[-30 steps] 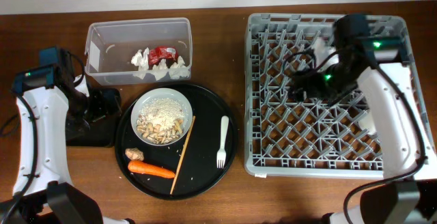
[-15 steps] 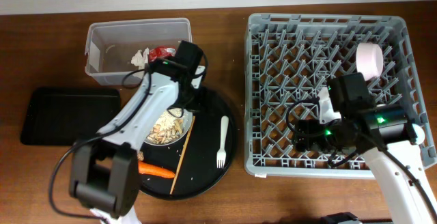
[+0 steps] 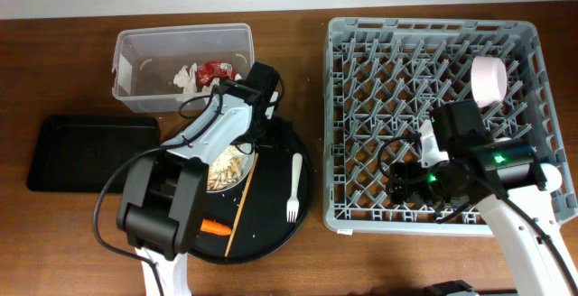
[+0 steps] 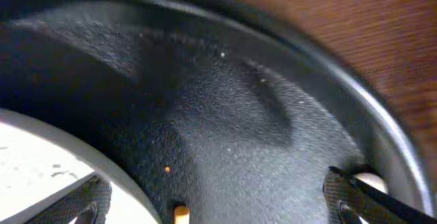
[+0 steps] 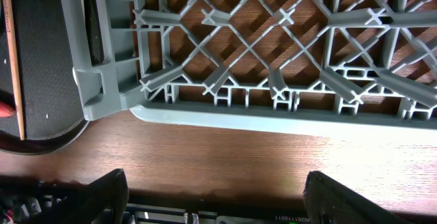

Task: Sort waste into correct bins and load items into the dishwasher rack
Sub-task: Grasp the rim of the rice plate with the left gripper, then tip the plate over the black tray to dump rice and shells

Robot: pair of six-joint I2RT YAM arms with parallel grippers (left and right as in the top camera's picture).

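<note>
The white bowl has rice and food scraps (image 3: pixel 226 170) in it, so my left gripper should take hold of the bowl's rim and tip it out over the shallow black tray (image 3: pixel 95 153) before loading the bowl.
A white bowl (image 3: pixel 242 174) of rice grains and food scraps (image 3: pixel 221 167) sits on the large round black tray, half hidden by my left arm. My left gripper (image 3: pixel 250 143) (image 4: pixel 218 200) is open low over that tray, between the bowl's rim (image 4: pixel 41 176) and the top end of the white fork. An orange carrot (image 3: pixel 215 226) and a white fork (image 3: pixel 293 186) also lie on the round tray. A pale pink bowl (image 3: pixel 489 81) stands on edge in the grey dishwasher rack (image 3: pixel 361 219). My right gripper (image 3: pixel 403 182) (image 5: pixel 218 200) is open and empty over the rack's front edge (image 5: pixel 273 108).
The clear tub (image 3: pixel 135 48) at the back left holds white napkins (image 3: pixel 187 78) and a red wrapper (image 3: pixel 215 69). The shallow black tray (image 3: pixel 90 152) lies at the far left. The round black tray (image 3: pixel 275 228) lies between it and the rack.
My left arm has come from the shallow black tray to the round tray beside the bowl. My right arm has drawn back from the rack's rear to its front. The pink bowl now stands in the rack.
</note>
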